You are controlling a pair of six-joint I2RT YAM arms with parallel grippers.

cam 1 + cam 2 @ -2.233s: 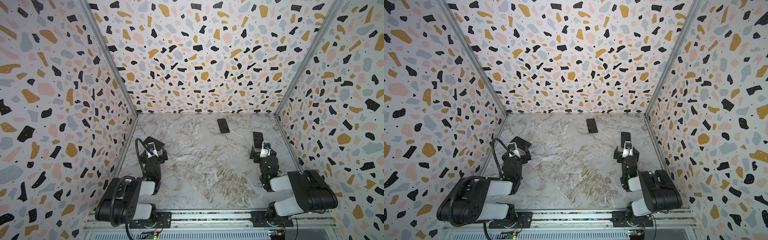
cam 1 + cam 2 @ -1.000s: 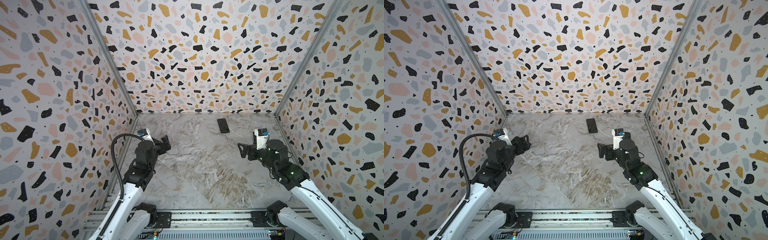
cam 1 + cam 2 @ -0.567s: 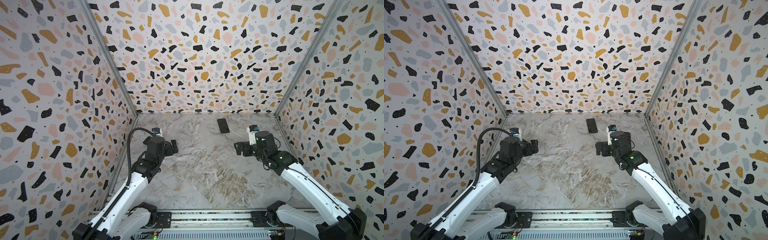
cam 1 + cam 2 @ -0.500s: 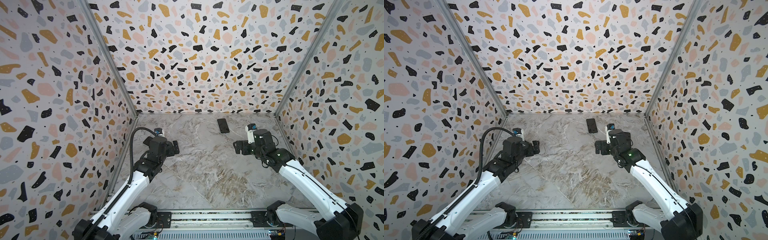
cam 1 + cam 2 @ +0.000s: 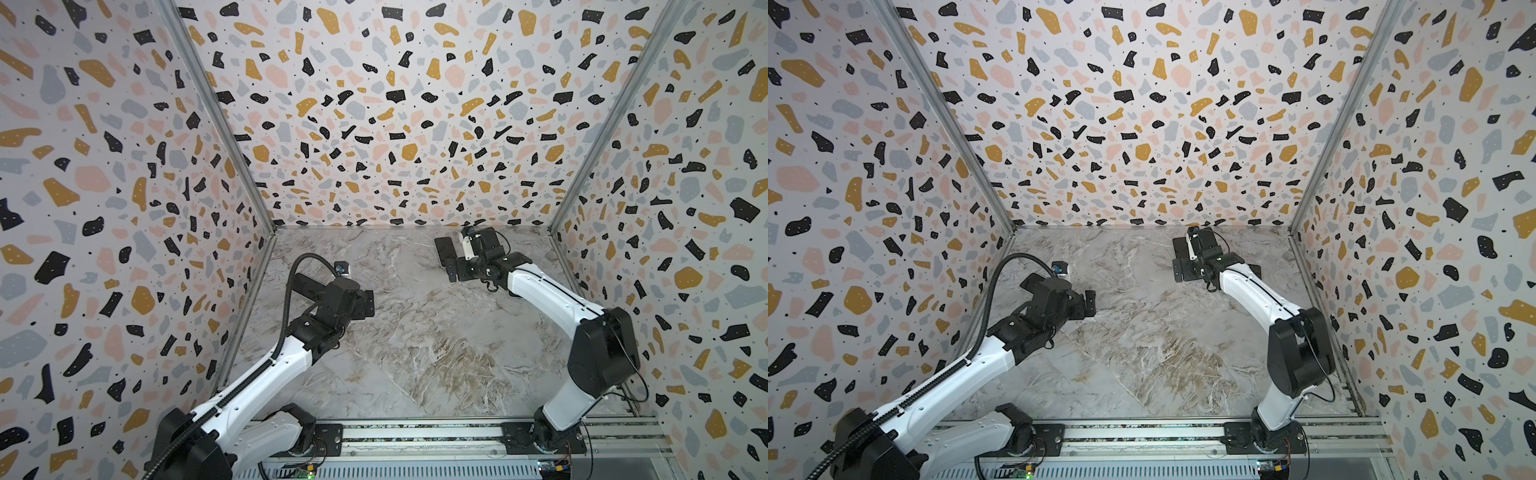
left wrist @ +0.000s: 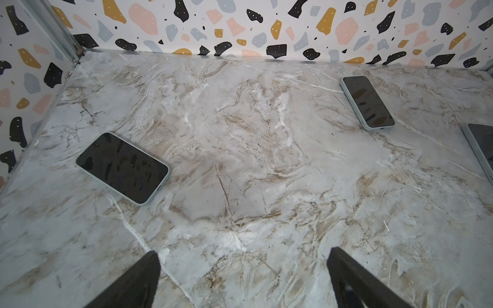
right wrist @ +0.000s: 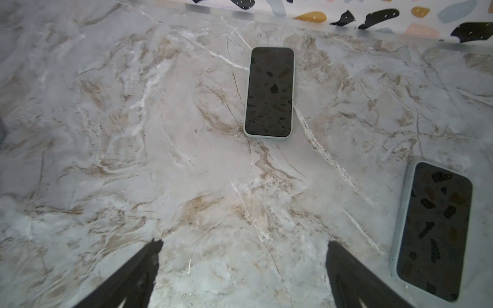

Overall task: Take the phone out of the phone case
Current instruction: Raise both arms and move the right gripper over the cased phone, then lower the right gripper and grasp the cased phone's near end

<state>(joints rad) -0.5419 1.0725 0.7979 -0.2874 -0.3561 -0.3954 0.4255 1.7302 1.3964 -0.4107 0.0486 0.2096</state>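
The back phone is near the back wall and far from the robot's left gripper, so the robot's right gripper should first pull that phone toward the front.
Three black-screened phones lie flat on the marble table, each in a pale mint phone case. The back one lies just beyond my right gripper, which hovers open and empty. A second phone lies beside that gripper, under the right arm in both top views. The third phone lies near the left wall, partly under my left wrist. My left gripper is open over bare marble, with nothing between its fingers.
Patterned walls close the table on three sides. The arm bases sit on a rail at the front edge. The left arm's black cable loops above its wrist.
Both arms rose from their folded rest at the front and reached out. The right gripper went to the back phone; the left moved inward past the left phone. Both stayed open.
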